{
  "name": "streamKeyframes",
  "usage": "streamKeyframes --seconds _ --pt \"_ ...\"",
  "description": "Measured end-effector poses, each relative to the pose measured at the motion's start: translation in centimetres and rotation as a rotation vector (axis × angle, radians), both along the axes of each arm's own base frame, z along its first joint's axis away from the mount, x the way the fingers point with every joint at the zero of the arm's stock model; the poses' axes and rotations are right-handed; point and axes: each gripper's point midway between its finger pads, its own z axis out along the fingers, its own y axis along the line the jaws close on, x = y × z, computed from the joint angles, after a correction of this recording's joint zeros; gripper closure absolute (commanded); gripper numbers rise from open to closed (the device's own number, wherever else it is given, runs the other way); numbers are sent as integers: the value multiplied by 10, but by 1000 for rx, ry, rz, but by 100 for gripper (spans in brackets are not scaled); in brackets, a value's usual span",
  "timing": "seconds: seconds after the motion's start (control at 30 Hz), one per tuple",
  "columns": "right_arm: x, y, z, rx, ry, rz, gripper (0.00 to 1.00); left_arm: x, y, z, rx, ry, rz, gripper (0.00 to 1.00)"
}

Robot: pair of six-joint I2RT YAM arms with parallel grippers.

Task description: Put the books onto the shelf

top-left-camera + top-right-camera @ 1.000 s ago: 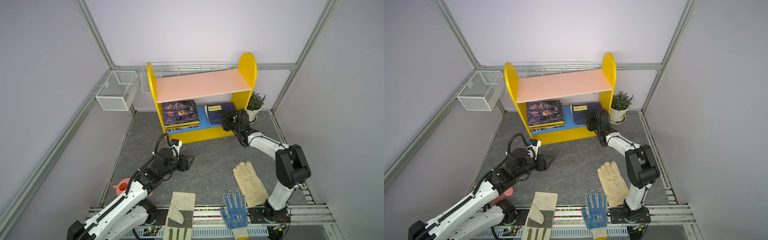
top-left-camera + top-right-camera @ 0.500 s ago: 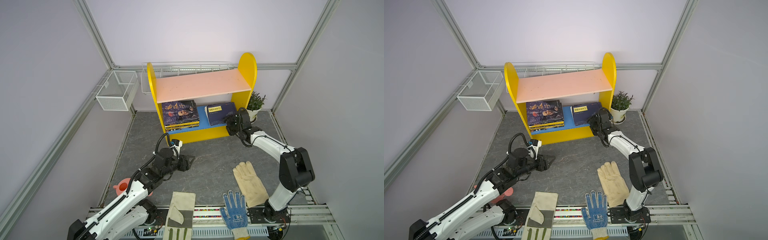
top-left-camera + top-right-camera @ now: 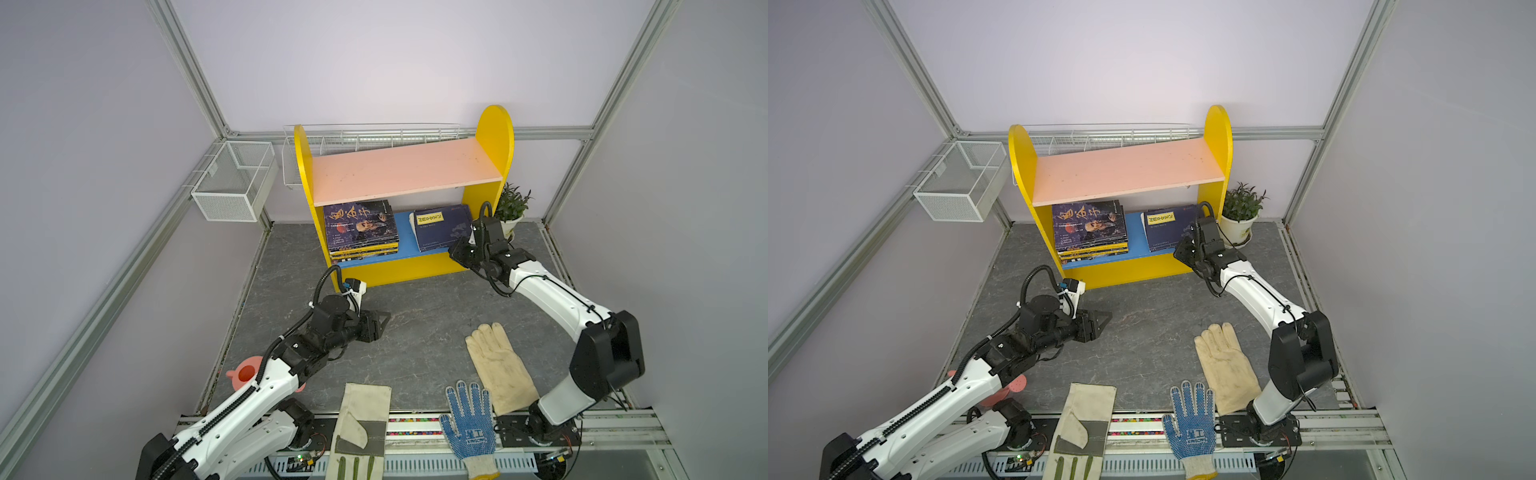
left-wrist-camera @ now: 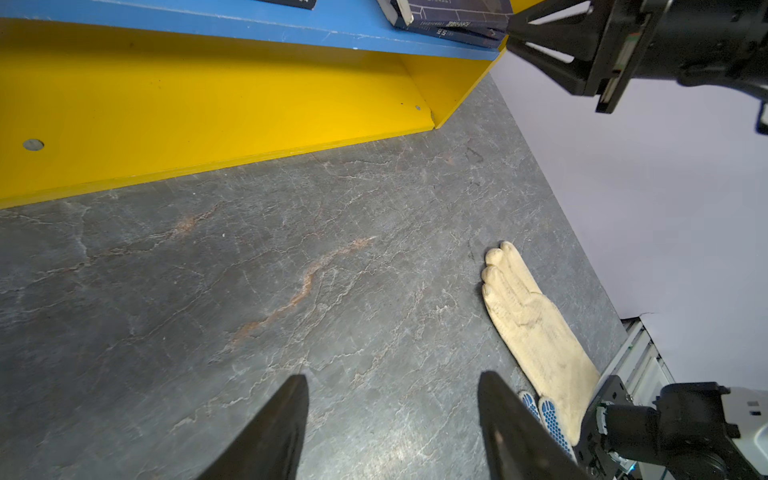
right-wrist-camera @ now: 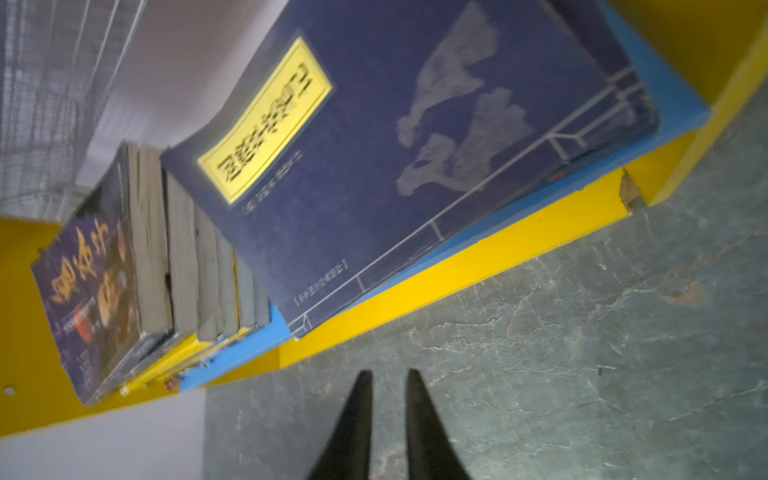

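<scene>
The top navy book point(image 3: 441, 228) is crooked and sticks out past the blue board's front edge, so my closed right gripper should push the book's spine point(image 3: 436, 247) back straight before it pulls away.
The shelf point(image 3: 407, 174) point(image 3: 1125, 170) stands at the back with yellow sides, a bare pink upper board and a blue lower board. On the lower board lie the books: a stack topped by a dark cover point(image 3: 359, 226) point(image 5: 95, 291) at the left, and navy ones with a yellow label point(image 3: 442, 226) point(image 5: 415, 145) at the right. My right gripper point(image 3: 455, 251) point(image 5: 388, 374) hangs just off the navy books' front right corner, shut with nothing in it. My left gripper point(image 3: 384, 320) point(image 4: 392, 380) is open and empty above the table's middle.
A cream glove point(image 3: 498, 370) lies front right, with a blue-dotted glove point(image 3: 471, 419) and a grey-patched glove point(image 3: 361, 424) on the front edge. A potted plant point(image 3: 511, 208) stands right of the shelf. A wire basket point(image 3: 232, 183) hangs on the left wall.
My right gripper has drawn back from the navy books on the lower board and closed its jaws. The left arm has not moved.
</scene>
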Motion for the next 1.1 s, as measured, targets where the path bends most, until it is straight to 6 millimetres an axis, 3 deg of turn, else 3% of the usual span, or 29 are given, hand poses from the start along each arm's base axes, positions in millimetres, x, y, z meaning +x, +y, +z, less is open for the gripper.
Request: streamKeyframes --seconds 0.13,0.4,0.57,0.87,1.1 --pt "4 23 -2 -19 7 96 93 1 -1 -1 1 2 1 35" --pt "13 58 -36 -20 94 202 92 1 1 2 -2 -9 8 35" --pt "16 71 -37 -2 98 235 91 2 3 7 -10 -26 17 35" --pt "24 69 -36 6 86 210 89 2 4 7 -7 -28 23 35" --pt "48 47 -23 1 41 135 89 2 4 7 -7 -28 23 35"
